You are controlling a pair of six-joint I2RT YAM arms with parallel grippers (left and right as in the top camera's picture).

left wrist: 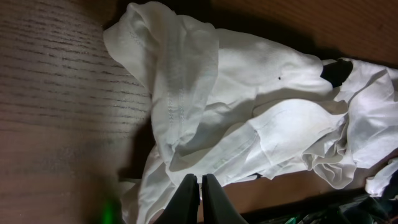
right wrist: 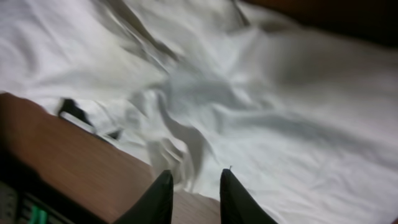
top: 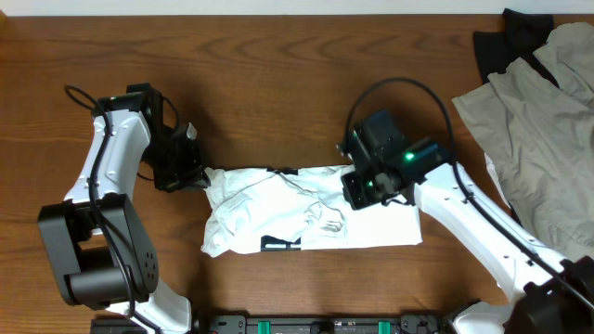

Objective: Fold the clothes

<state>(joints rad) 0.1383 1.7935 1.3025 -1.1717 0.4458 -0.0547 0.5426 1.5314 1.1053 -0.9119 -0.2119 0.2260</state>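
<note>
The garment's crumpled end (top: 223, 215) lies far from my right gripper, so my left gripper should open, take that end and lift it toward the middle of the table.
A crumpled white garment (top: 297, 213) lies at the table's centre, with a small black tag (top: 278, 244) near its front edge. It fills the left wrist view (left wrist: 249, 106) and the right wrist view (right wrist: 280, 93). My left gripper (top: 192, 176) is at the garment's left end. Its fingers (left wrist: 199, 180) are shut, their tips over a hem fold, with no cloth clearly pinched between them. My right gripper (top: 368, 190) hovers over the garment's upper right part. Its fingers (right wrist: 196, 183) are mostly shut and empty, well above the cloth. The right wrist view is blurred.
A pile of other clothes sits at the right: a grey-olive garment (top: 538, 121) and a black one (top: 510, 37) at the far corner. Black equipment (top: 325, 325) lines the table's front edge. Bare wood (top: 278, 83) lies behind the white garment.
</note>
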